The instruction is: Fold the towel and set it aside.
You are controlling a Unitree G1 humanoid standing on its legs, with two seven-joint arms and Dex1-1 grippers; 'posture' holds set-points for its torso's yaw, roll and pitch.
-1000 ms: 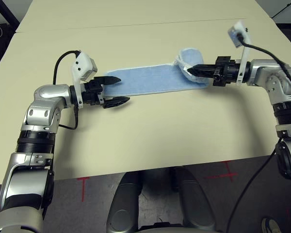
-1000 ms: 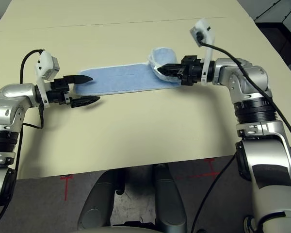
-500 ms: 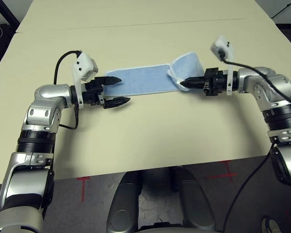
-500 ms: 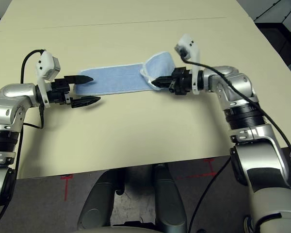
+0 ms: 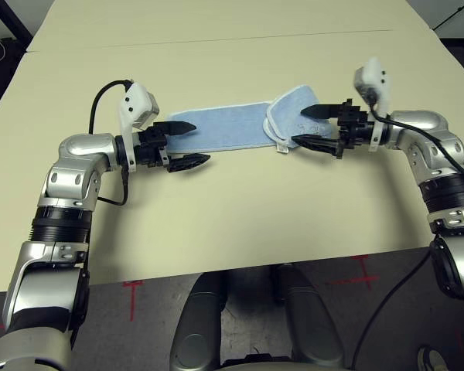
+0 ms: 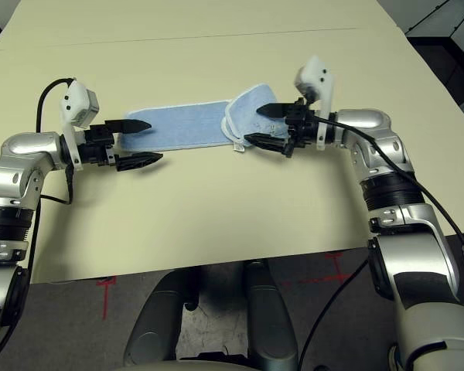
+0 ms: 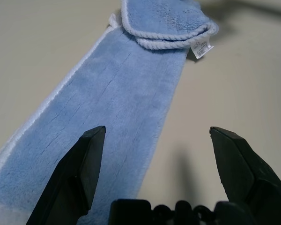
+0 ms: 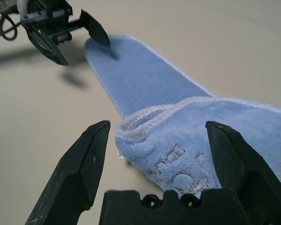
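Observation:
The robot's right gripper should back clear before the left gripper pulls the towel's flat end [image 5: 182,142], because the towel's folded end [image 5: 293,112] lies under the right gripper's open fingers.
The towel [image 5: 232,127] is a long light-blue strip with white edging, lying flat across the middle of the table. Its right end [image 8: 196,140] is folded over onto the strip, and a small white tag [image 7: 201,49] sticks out at the fold. My right gripper [image 5: 308,126] hovers open at that folded end, fingers on either side and nothing held. My left gripper [image 5: 184,144] stands open at the strip's left end, its upper finger [image 5: 178,126] over the towel's corner, gripping nothing.
The beige table [image 5: 240,216] stretches wide in front of the towel and behind it. A seam [image 5: 216,39] crosses the far part of the tabletop. Dark floor with red tape marks [image 5: 131,294] lies beyond the near edge.
My right gripper carried the towel's right end leftward, laid it over the strip, and opened, letting the towel go. The left gripper stayed put.

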